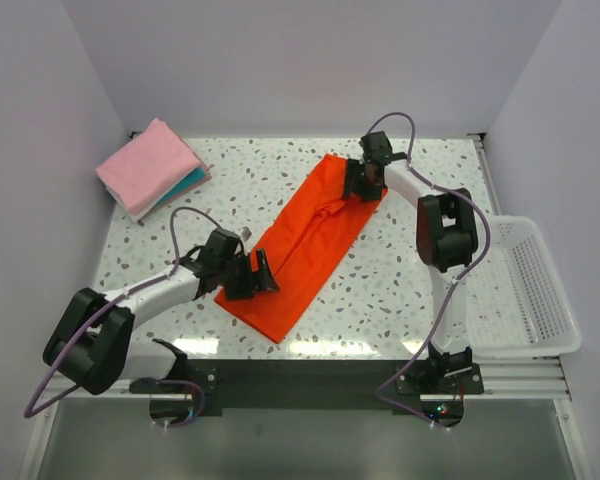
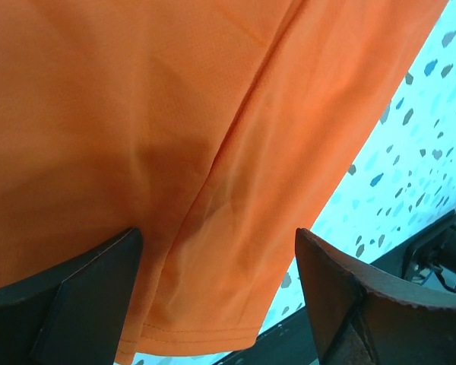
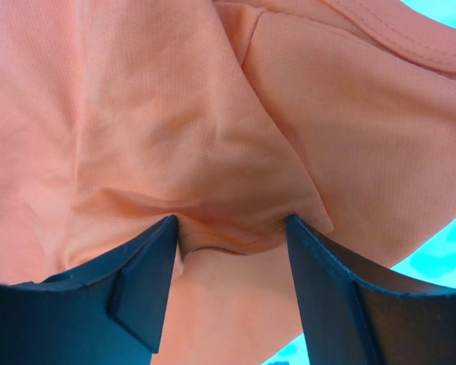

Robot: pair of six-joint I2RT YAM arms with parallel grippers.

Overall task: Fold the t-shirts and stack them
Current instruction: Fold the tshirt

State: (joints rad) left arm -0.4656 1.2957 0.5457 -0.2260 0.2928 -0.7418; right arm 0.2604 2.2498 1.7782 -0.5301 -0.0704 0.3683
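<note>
The orange-red t-shirt strip [image 1: 305,245] lies at a slant toward the black bar, so the robot should first turn it square and then move the right gripper from the strip's far end to the hem's near corner [image 1: 278,339].
The bright orange-red t-shirt [image 1: 310,240] lies as a long folded strip, slanting from the far centre toward the near left. My left gripper [image 1: 258,274] is at the strip's near left edge. In the left wrist view its jaws [image 2: 220,255] stand wide apart over the cloth [image 2: 175,114], near the hem. My right gripper [image 1: 360,180] is at the strip's far end. In the right wrist view its jaws [image 3: 232,224] stand apart with their tips pressed into the wrinkled cloth [image 3: 175,114] at a folded edge. A folded pink shirt [image 1: 148,163] rests on a folded teal one [image 1: 188,184] at the far left.
A white mesh basket [image 1: 535,290] hangs at the table's right edge. The speckled tabletop [image 1: 410,290] ends at a black rail [image 1: 310,375] at the near edge. White walls close in the left, back and right sides.
</note>
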